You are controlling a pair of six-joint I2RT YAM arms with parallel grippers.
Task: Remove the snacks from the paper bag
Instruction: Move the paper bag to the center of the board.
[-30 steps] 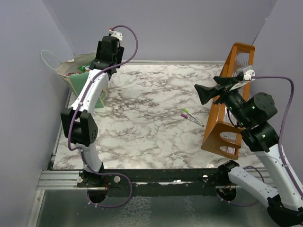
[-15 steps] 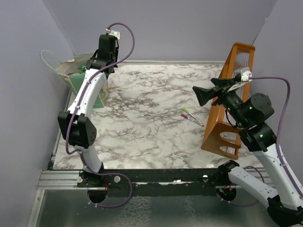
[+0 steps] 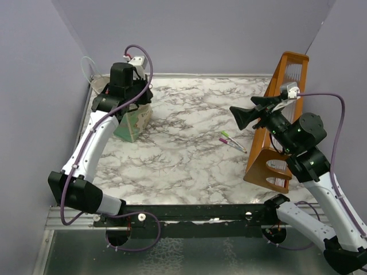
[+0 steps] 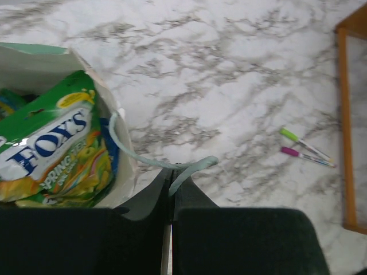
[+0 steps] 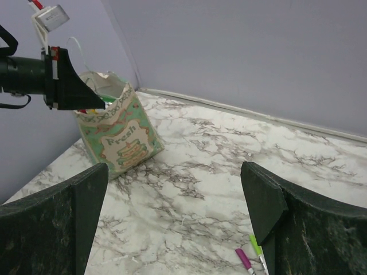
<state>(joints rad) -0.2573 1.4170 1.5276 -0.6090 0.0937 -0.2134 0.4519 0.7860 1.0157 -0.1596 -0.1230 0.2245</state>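
Note:
The paper bag's loop handle (image 4: 133, 153) is held in my left gripper's closed fingers, and the middle marble (image 3: 192, 146) is clear. My left gripper should keep moving the bag there and let go.
The mint-green paper bag (image 3: 135, 118) stands at the far left of the marble table, tilted a little. My left gripper (image 4: 171, 172) is shut on the bag's thin loop handle (image 4: 137, 158), just above the rim. Inside the bag (image 4: 34, 63) lies a green-yellow snack packet (image 4: 51, 143); other snacks are mostly hidden. In the right wrist view the bag (image 5: 117, 137) shows its "Fresh" print, with the left gripper (image 5: 86, 97) at its top. My right gripper (image 3: 241, 116) hangs open and empty over the right half of the table, well away from the bag.
A tall orange-brown wooden rack (image 3: 280, 114) stands at the right edge. Two pens, pink and green (image 3: 232, 141), lie beside it on the marble. Purple walls close in the left and back sides.
My left gripper closed on the bag's handle and dragged the bag out of the far-left corner, to the right and nearer. The right gripper drifted slightly left, still open.

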